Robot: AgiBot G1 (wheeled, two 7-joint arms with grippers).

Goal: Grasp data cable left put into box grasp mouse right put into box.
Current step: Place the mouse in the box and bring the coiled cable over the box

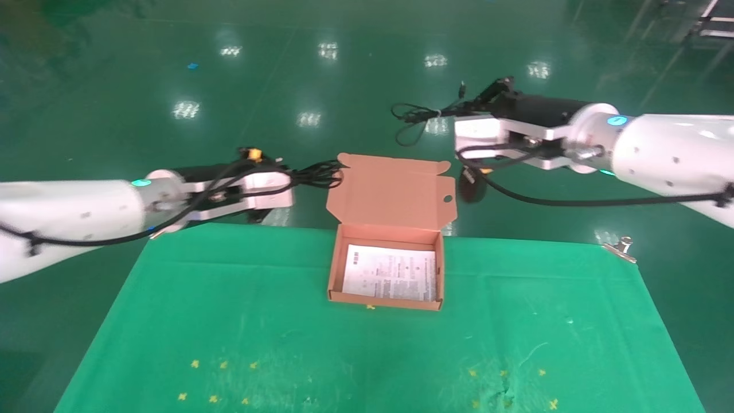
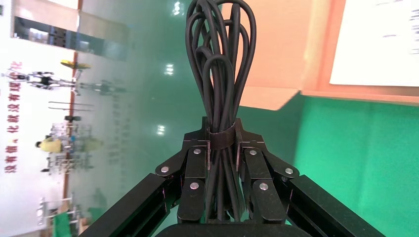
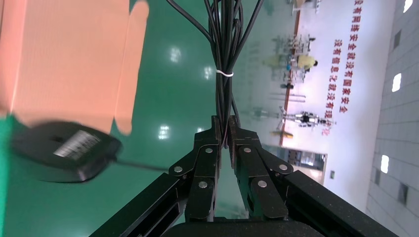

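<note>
My right gripper has the dangling mouse, and both the mouse and the data cable [image 1: 321, 175] crowd the box [image 1: 389, 271]. Next, my left gripper moves back while my right gripper lowers the mouse in first.
The salmon-orange box [image 1: 336, 269] stands open at the far middle of the green cloth, its lid [image 1: 395, 192] raised. My left gripper [image 1: 298, 174] hovers just left of the lid and is shut on the data cable [image 1: 322, 172], a strapped bundle of black loops [image 2: 220, 59] held between the jaws [image 2: 221, 134]. My right gripper [image 1: 465, 105] is raised right of the lid and is shut on the mouse's bundled cord [image 3: 225, 74]. The black mouse [image 1: 473, 186] hangs below it beside the lid's tab, label showing [image 3: 64, 150].
A printed paper sheet [image 1: 390, 272] lies in the box bottom. The green cloth [image 1: 229, 321] covers the table, with yellow cross marks near the front. A metal clip [image 1: 622, 246] sits on the cloth's far right corner. Shiny green floor lies beyond.
</note>
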